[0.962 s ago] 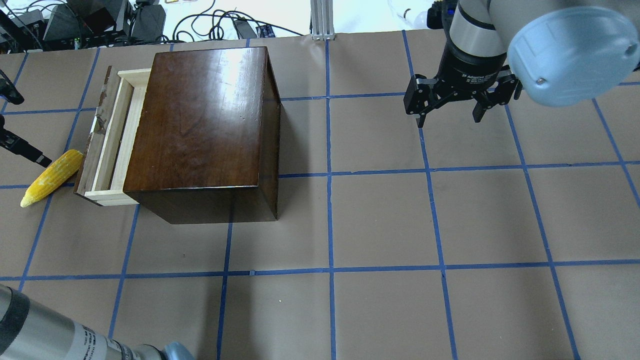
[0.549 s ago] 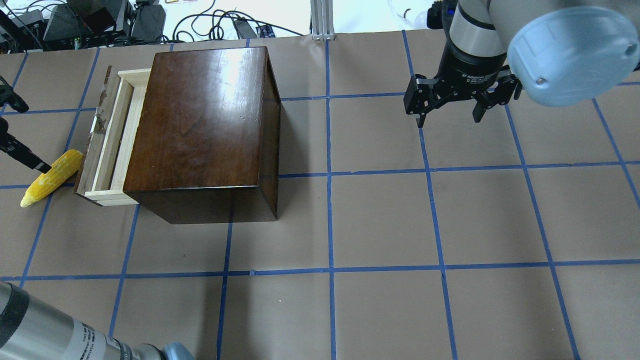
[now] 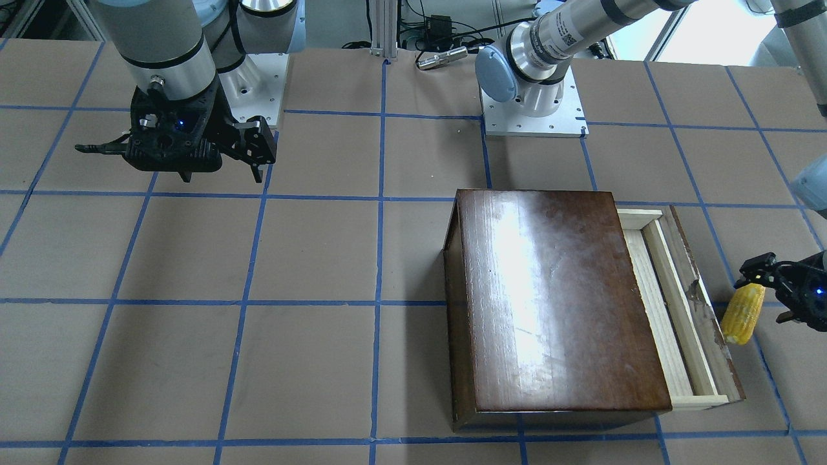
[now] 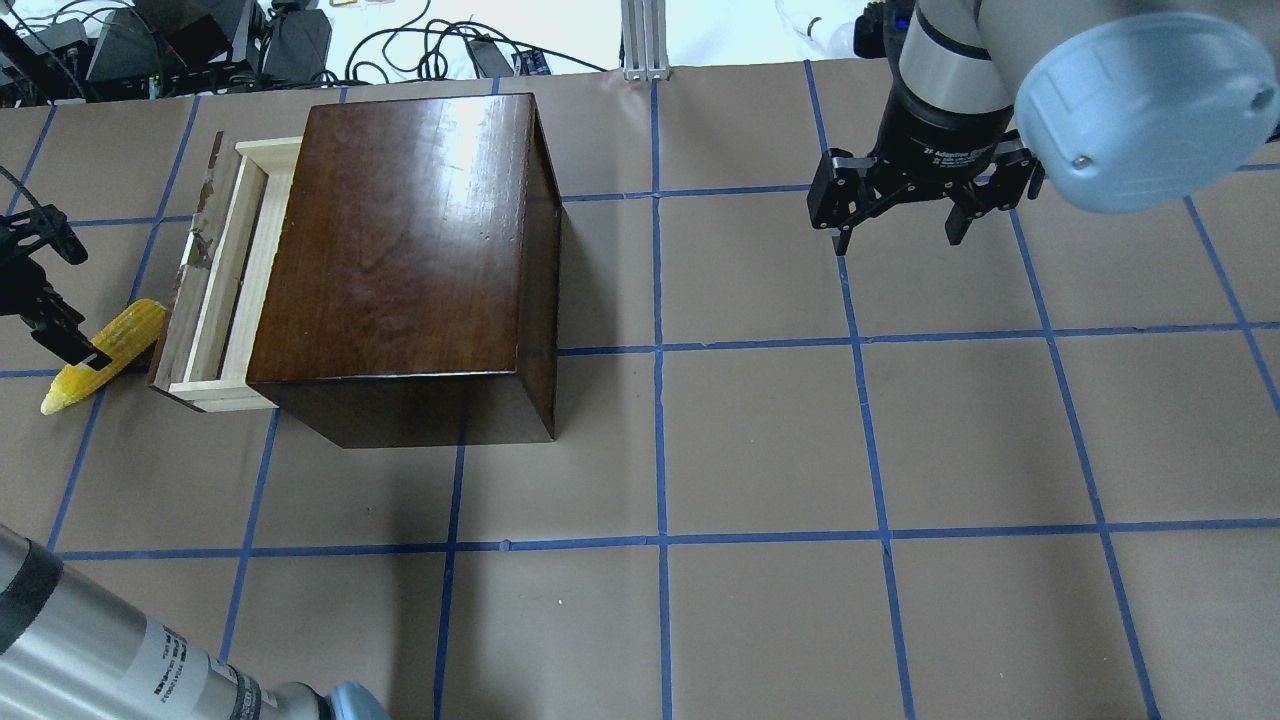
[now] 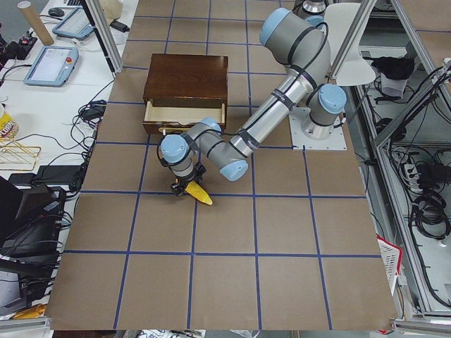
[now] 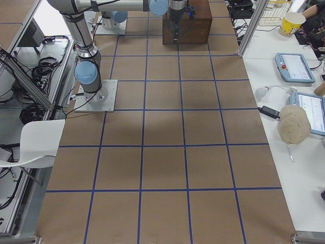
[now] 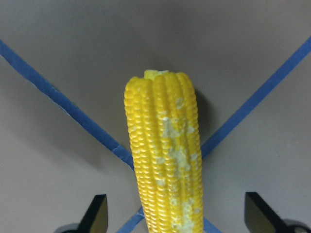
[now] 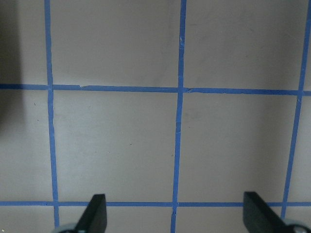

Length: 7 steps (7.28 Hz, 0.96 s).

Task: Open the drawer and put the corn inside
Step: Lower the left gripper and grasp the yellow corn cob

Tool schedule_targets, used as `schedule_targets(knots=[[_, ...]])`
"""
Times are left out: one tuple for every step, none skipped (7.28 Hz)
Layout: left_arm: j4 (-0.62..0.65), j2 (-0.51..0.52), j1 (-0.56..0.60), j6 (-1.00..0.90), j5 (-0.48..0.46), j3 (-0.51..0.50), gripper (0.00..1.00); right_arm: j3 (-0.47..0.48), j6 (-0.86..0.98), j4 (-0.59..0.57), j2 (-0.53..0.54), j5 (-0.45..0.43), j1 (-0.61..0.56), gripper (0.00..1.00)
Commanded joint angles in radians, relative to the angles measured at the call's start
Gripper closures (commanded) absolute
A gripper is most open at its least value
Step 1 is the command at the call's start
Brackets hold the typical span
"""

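Note:
The drawer's open gap (image 3: 659,310) is long and roughly as wide as the corn (image 3: 742,314). I expect the corn to fit in lengthwise when I lower it.
The yellow corn (image 4: 110,345) lies on the table just left of the drawer's dark front panel (image 4: 188,275). The pale wood drawer (image 4: 228,285) is partly pulled out of the dark-brown box (image 4: 400,250) and looks empty. My left gripper (image 4: 68,298) is open and low over the corn. In the left wrist view the corn (image 7: 165,160) lies between the two fingertips (image 7: 97,216), which do not touch it. In the front-facing view the left gripper (image 3: 772,294) is at the corn (image 3: 743,315). My right gripper (image 4: 897,232) is open and empty, far right of the box.
The paper-covered table (image 4: 760,440) has a blue tape grid. Cables and equipment (image 4: 200,45) lie beyond the far edge. The right wrist view shows only bare table (image 8: 116,145). The box stands between the two arms.
My left gripper has moved down and now straddles the corn. The corn, the drawer and the right arm have not moved.

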State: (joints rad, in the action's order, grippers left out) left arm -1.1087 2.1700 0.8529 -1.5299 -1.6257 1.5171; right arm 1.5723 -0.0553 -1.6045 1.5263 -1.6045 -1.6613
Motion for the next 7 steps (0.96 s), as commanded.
schedule_targets(knots=[[0.006,0.014,0.000,-0.009,-0.010,0.003,0.00,0.000,0.000,0.000,0.000,0.000,0.000,0.00],[0.006,0.019,0.000,-0.009,-0.011,0.003,0.00,0.000,0.000,0.000,0.000,0.000,0.000,0.00],[0.007,0.020,0.000,-0.010,-0.008,0.006,0.03,0.000,0.000,0.000,0.000,0.000,0.000,0.00],[0.015,0.020,0.000,-0.010,-0.007,0.008,0.22,0.000,0.000,0.000,0.000,0.000,0.000,0.00],[0.024,0.020,0.000,-0.012,-0.007,0.008,0.44,0.000,0.000,0.000,0.000,0.000,0.000,0.00],[0.026,0.022,0.000,-0.012,-0.002,0.008,0.59,0.000,0.000,0.000,0.000,0.000,0.000,0.00],[0.030,0.021,0.000,-0.013,-0.002,0.006,0.75,0.000,0.000,0.000,0.000,0.000,0.000,0.00]])
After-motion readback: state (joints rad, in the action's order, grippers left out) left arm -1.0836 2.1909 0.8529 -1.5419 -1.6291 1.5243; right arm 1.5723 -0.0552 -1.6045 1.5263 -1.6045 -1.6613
